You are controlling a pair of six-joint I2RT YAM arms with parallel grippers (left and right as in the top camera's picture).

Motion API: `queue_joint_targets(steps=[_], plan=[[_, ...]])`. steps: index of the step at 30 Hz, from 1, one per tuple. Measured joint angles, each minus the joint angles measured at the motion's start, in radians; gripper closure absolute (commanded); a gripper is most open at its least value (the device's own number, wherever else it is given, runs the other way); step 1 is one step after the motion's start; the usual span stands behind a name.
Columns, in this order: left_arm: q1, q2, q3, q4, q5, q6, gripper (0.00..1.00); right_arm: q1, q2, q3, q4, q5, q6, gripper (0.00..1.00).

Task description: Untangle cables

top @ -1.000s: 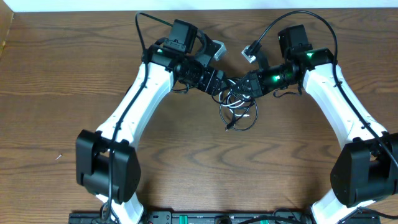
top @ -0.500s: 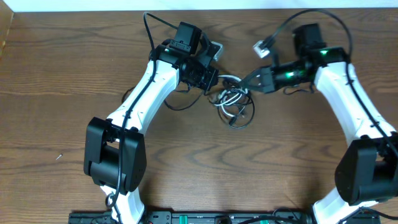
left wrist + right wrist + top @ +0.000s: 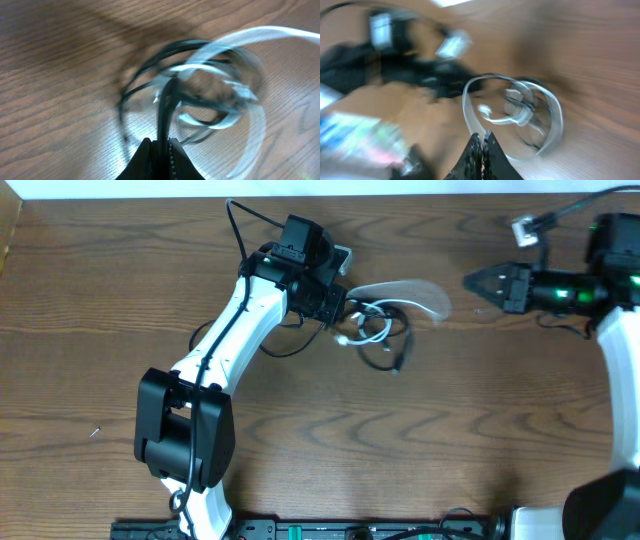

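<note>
The white cable is wound in the black loops, so next my empty right gripper takes the white coil and pulls while my left gripper holds the black cable.
The cables lie tangled at the table's middle: black loops with a small plug end, and a white cable smeared by motion into an arc to the right. My left gripper sits at the tangle's left edge, shut on a black cable that rises from between its jaws. My right gripper is shut, far to the right. From overhead, a gap shows between it and the white arc. In the right wrist view the blurred white loop lies just past the gripper.
Thick black wires belong to the arms, with a white connector on the right arm's lead. The table's far edge runs along the top. A black strip lies at the near edge.
My left gripper has shut on a black cable. My right gripper has pulled well away to the right. The white cable has swung out rightward and the tangle has loosened.
</note>
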Motion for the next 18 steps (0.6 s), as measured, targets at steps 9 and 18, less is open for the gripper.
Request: queue_joint_targets(steps=[9, 18], plan=[[0.044, 0.000, 0.000, 0.000, -0.138, -0.109, 0.93, -0.146, -0.159, 0.000, -0.082, 0.633, 0.248, 0.99], [0.064, -0.044, 0.000, -0.011, -0.033, -0.176, 0.93, -0.054, -0.121, 0.000, -0.068, 0.440, 0.045, 0.49]])
